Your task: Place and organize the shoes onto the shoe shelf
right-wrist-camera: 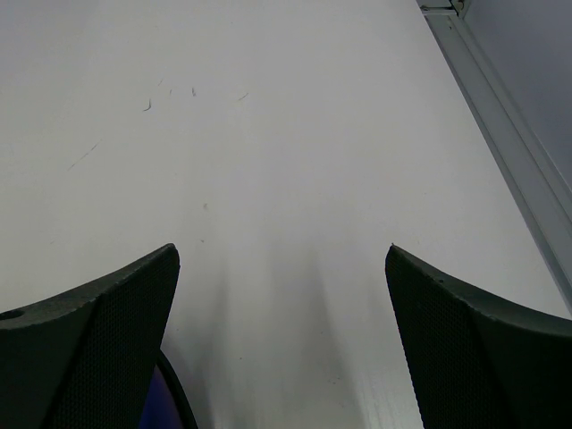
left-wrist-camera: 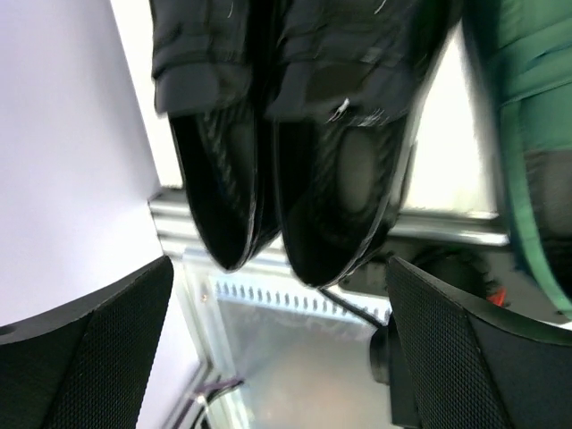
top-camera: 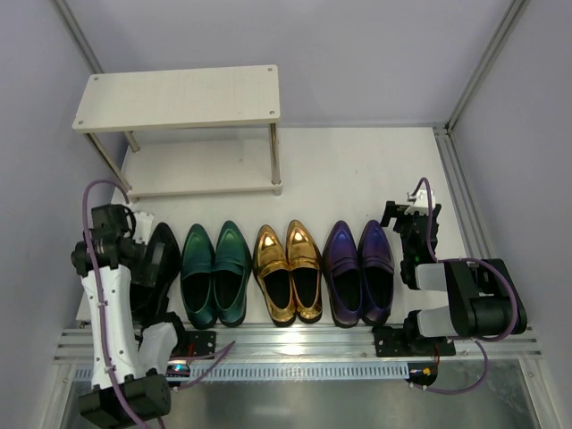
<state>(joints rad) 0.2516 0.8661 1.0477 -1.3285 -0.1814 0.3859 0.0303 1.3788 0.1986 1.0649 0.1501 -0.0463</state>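
The black shoes' inner walls [left-wrist-camera: 267,192] are side by side midway across the left gripper's open fingers, so the robot should go on lowering it into the openings [left-wrist-camera: 347,179] before it closes it on both shoes' inner sides.
Four pairs of shoes stand in a row along the near edge: black [top-camera: 161,264], green [top-camera: 214,273], gold [top-camera: 289,271] and purple [top-camera: 359,271], toes pointing away from the arms. The two-tier shoe shelf [top-camera: 179,98] stands behind them at the far left with nothing on it. My left gripper [top-camera: 132,243] hovers over the black pair, open. In the left wrist view the black shoes [left-wrist-camera: 331,188] lie just beyond the wide-apart fingers [left-wrist-camera: 474,357], untouched. My right gripper [top-camera: 409,223] is open beside the purple pair, over bare table [right-wrist-camera: 286,134]; a purple shoe edge [right-wrist-camera: 165,407] shows.
Grey walls close in the table on the left, back and right. A metal rail [top-camera: 295,344] runs along the near edge by the arm bases. A green shoe [left-wrist-camera: 536,134] lies right of the black pair. An aluminium frame strip [right-wrist-camera: 500,134] borders the table on the right.
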